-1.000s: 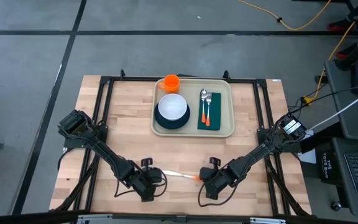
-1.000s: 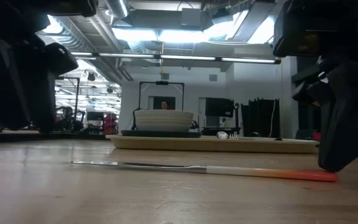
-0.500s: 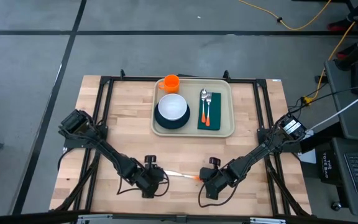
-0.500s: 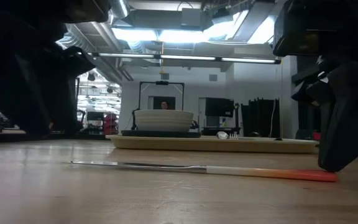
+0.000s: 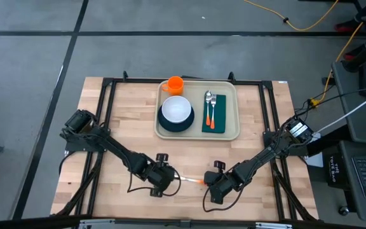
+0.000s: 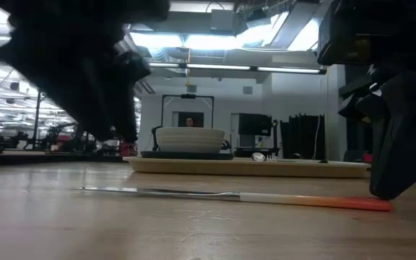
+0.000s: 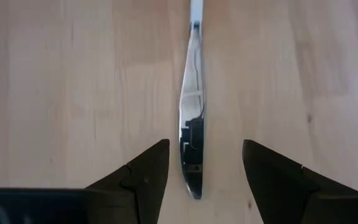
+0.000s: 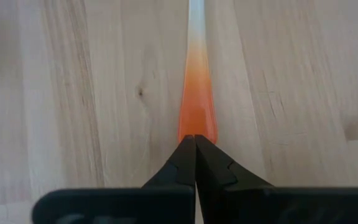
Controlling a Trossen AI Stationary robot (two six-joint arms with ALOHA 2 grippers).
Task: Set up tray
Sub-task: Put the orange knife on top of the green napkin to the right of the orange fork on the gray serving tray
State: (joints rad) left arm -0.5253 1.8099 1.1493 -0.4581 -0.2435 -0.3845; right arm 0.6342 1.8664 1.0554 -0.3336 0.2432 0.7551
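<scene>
The robot's right gripper is closed at the very end of the knife's orange handle (image 6: 378, 204), so next the left gripper moves down and grips the blade (image 6: 105, 189) close to its tip.
A knife (image 5: 186, 179) with a steel blade and an orange handle lies flat on the wooden table near its front edge. My left gripper (image 7: 205, 155) is open at the blade's tip, one finger on each side of the blade (image 7: 191, 124), touching nothing. My right gripper (image 8: 195, 146) is shut at the free end of the orange handle (image 8: 196, 106). The beige tray (image 5: 237, 114) sits at the table's far middle. It holds a dark plate (image 5: 175, 124) with a white bowl (image 5: 176, 109), and a green napkin (image 5: 213, 122) with a spoon and a fork. My right gripper's shut fingertips (image 8: 185, 155) stand at the very end of the knife's orange handle (image 8: 196, 127), slanting down from the table's near right, in line with the knife. Whether they touch the handle I cannot tell. The knife lies flat on the table.
An orange cup (image 5: 175, 84) stands at the tray's far left corner. A black metal frame (image 5: 107, 102) runs along the table's left, right and far sides. Bare wood lies between the knife and the tray.
My left gripper has moved toward the table's right edge, along the front, up to the knife's blade tip, and has rolled about its own axis. The knife and my right gripper have kept still.
</scene>
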